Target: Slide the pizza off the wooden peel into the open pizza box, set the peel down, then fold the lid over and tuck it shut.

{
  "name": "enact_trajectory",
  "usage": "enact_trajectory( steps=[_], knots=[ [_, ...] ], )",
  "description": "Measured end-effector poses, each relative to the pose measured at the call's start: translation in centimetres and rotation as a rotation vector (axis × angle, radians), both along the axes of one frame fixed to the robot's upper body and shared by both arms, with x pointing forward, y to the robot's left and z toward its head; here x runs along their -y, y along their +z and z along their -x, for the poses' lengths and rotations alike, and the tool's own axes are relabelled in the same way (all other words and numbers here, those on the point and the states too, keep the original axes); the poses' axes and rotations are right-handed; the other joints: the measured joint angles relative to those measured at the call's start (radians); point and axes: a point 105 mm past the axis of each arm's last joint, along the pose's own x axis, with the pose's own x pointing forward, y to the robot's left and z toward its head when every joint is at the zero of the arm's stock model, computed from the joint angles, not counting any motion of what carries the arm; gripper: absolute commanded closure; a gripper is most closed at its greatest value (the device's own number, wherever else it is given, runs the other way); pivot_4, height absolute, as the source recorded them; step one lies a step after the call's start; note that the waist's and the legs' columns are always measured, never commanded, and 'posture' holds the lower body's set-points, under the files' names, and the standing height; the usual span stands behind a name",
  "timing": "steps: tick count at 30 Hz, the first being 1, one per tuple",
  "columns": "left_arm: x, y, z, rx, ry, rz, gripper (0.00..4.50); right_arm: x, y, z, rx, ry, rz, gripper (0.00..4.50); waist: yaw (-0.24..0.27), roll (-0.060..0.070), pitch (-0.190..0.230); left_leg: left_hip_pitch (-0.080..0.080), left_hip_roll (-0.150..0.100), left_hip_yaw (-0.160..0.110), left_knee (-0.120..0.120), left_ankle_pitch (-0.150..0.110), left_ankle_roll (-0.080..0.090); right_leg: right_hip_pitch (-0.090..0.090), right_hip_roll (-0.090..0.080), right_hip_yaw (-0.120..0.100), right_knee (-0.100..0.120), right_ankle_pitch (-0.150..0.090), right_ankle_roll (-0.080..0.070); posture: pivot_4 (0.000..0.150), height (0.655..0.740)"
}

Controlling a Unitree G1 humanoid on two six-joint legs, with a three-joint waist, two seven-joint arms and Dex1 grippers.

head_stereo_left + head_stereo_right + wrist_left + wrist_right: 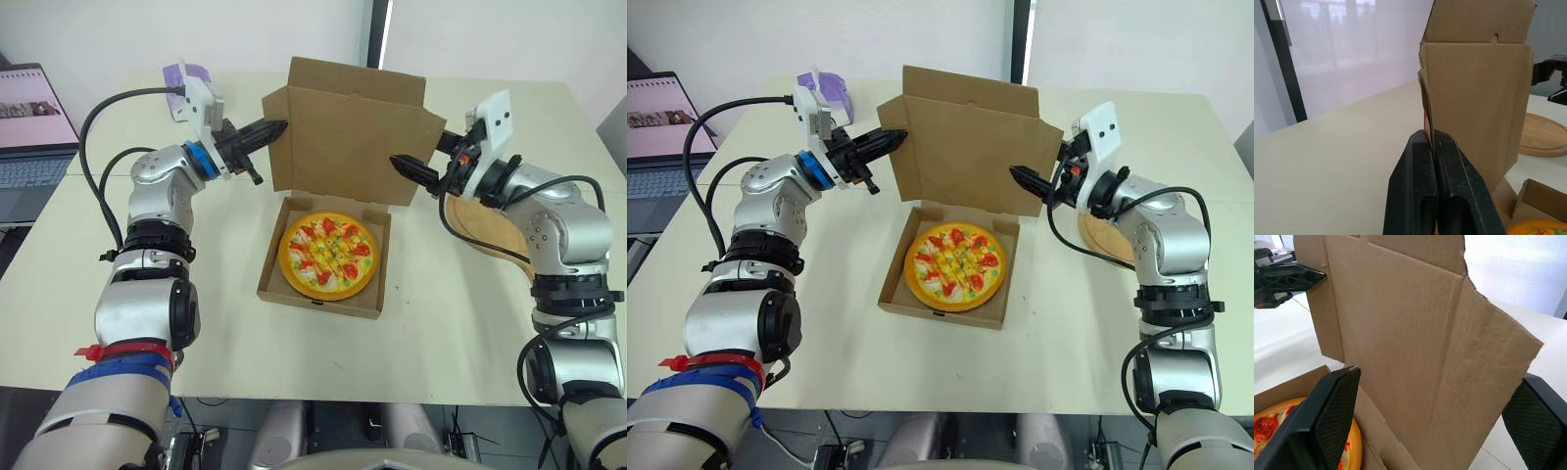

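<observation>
My gripper will fold the lid (357, 96) over, and the pizza box's top flap (358, 80) will then stick out straight toward my base because it stands nearly in line with the lid.
The pizza (328, 255) lies in the tray of the open cardboard box (323, 301) at the table's middle. Its lid (353, 127) stands upright behind it, side flaps angled forward. My left gripper (277, 127) is shut on the lid's left flap (1474, 107), with the cardboard edge pinched between the black fingers (1415, 196). My right gripper (402, 166) is open at the lid's right flap (1449, 372), which stands between its spread fingers (1327, 421) without being clamped. The round wooden peel (490, 233) lies flat on the table to the right, behind my right forearm.
An open laptop (29, 127) sits at the far left edge. A small purple object (186, 73) lies on the table behind my left gripper. Bare tabletop (225, 343) stretches in front of the box.
</observation>
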Motion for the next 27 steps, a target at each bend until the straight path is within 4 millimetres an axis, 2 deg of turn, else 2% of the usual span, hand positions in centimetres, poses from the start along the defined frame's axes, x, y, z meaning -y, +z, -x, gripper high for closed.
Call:
enact_trajectory(
  steps=[2,5,16,27],
  knots=[
    [-0.02,-0.03,0.04,0.001,-0.001,-0.002,4.5,0.05,-0.05,-0.04,-0.002,-0.002,0.0,0.04,0.0,0.0,0.0,0.0,0.0,0.0,0.0,0.0,0.0,0.0,0.0,0.0,0.001,0.0,0.0,0.15,0.7251],
    [-0.01,0.03,0.08,0.004,-0.002,-0.003,4.5,0.19,-0.3,-0.18,-0.013,-0.007,-0.001,0.64,0.0,0.0,0.0,0.0,0.0,0.0,0.0,0.0,0.0,0.0,0.0,0.0,0.002,0.0,0.0,0.15,0.7251],
    [-0.14,-0.04,0.07,0.002,0.003,-0.003,4.5,0.32,-0.48,-0.26,-0.021,-0.013,0.005,4.46,0.0,0.0,0.0,0.0,0.0,0.001,0.001,0.0,0.0,-0.001,0.0,0.001,0.005,0.0,0.0,0.15,0.7251],
    [-0.12,-0.05,0.27,0.01,0.0,-0.009,4.5,0.59,-0.41,-0.24,-0.036,-0.027,-0.005,4.46,0.0,0.0,0.0,0.0,0.0,0.001,0.001,0.0,0.0,-0.001,0.0,0.001,0.005,0.0,0.0,0.15,0.7251]
  ],
)
